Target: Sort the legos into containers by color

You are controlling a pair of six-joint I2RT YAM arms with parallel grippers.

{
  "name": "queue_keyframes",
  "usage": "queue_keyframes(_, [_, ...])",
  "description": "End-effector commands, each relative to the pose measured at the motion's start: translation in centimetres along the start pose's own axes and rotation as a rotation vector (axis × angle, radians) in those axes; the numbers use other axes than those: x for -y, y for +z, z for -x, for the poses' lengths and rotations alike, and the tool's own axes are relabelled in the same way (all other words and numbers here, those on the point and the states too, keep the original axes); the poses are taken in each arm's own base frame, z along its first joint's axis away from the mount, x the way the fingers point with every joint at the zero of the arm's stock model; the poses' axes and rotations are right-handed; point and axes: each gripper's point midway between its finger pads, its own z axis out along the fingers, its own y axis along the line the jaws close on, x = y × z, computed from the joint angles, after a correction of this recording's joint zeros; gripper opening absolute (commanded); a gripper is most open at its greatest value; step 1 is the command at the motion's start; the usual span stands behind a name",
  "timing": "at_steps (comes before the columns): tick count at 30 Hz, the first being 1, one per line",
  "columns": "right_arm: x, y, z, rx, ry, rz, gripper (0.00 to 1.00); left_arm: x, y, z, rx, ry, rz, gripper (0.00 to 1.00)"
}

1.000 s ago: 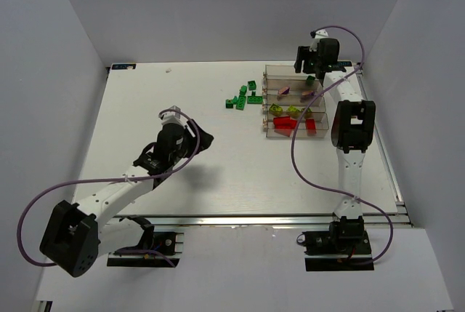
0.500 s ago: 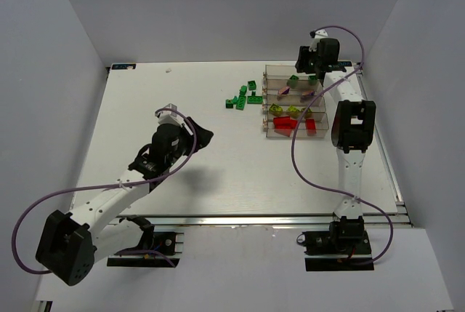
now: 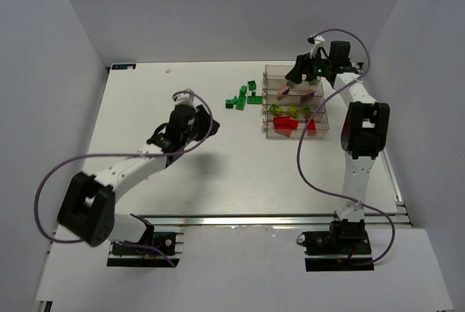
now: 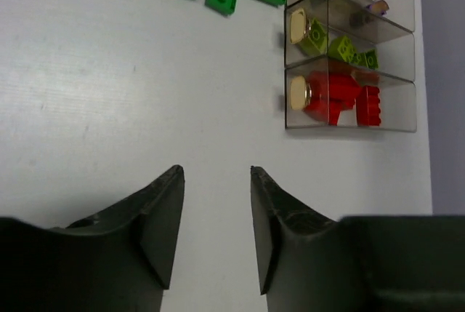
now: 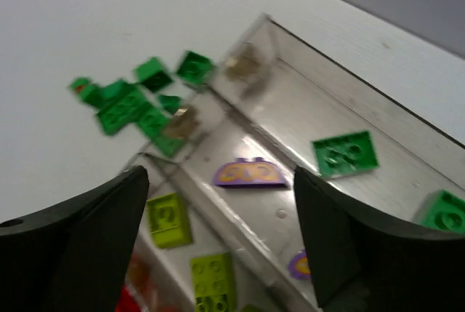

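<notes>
The far green bin (image 3: 278, 72) is below my right gripper, so my left gripper should pick up a loose green brick (image 3: 229, 104) and pass it to my right gripper.
The clear four-bin block (image 3: 294, 105) stands at the back right; it also shows in the left wrist view (image 4: 349, 50) and the right wrist view (image 5: 312, 108). Its bins hold green, purple, yellow-green and red bricks. Several dark green bricks (image 3: 243, 96) lie loose on the table left of the block, also seen in the right wrist view (image 5: 134, 105). My right gripper (image 3: 299, 73) is open and empty above the far bins, over a purple brick (image 5: 249, 174) and a green brick (image 5: 346, 153). My left gripper (image 3: 195, 112) is open and empty, high over bare table.
White walls enclose the table on three sides. The right arm's purple cable (image 3: 301, 159) loops over the table right of centre. A small white speck (image 3: 168, 70) lies near the back edge.
My left arm has swung forward toward the green bricks. My right gripper has moved a little left over the far bins, and a green brick now lies in the far bin.
</notes>
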Motion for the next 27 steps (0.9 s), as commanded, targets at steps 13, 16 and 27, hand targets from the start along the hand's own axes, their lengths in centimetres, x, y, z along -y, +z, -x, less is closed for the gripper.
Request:
queue_keyframes(13, [-14.6,-15.3,5.9,0.206,-0.180,0.357,0.78,1.5,16.7,4.7,-0.132,0.370,0.243,0.93])
queue_keyframes(16, [-14.2,-16.3,5.8,0.219,-0.155,0.350,0.76,0.5,18.2,5.1,-0.114,0.391,0.307,0.92])
queue_keyframes(27, [-13.6,-16.8,4.9,0.209,-0.109,0.337,0.74,-0.9,22.1,3.7,-0.125,0.412,0.336,0.83])
